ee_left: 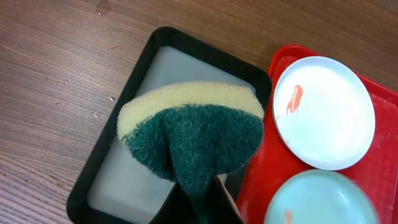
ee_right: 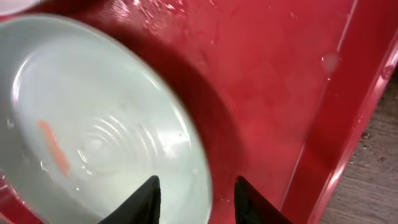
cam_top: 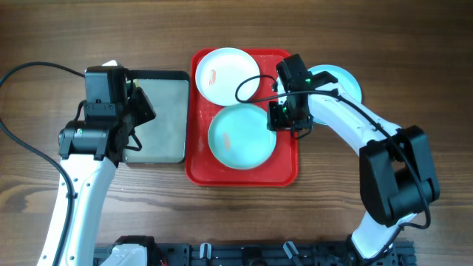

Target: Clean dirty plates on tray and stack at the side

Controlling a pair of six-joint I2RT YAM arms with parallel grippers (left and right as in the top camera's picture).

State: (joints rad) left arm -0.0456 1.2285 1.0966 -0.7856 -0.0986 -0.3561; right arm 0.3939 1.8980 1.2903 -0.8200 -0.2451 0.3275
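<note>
The smeared turquoise plate is loose on the red tray, so next my right gripper grips its near rim and holds the plate still before my left gripper wipes.
The red tray holds a white plate with an orange-red smear at its far left and a light turquoise plate with a smear in its middle. A second turquoise plate lies on the table right of the tray, partly hidden by my right arm. My right gripper is open and astride the right rim of the turquoise plate on the tray, one finger over the plate and one over the tray floor. My left gripper is shut on a green and yellow sponge above the dark tray.
A dark grey-black tray with a shallow layer of water stands left of the red tray, close to its rim. The left wrist view shows the white plate and the turquoise plate. Cables run over the table's far left.
</note>
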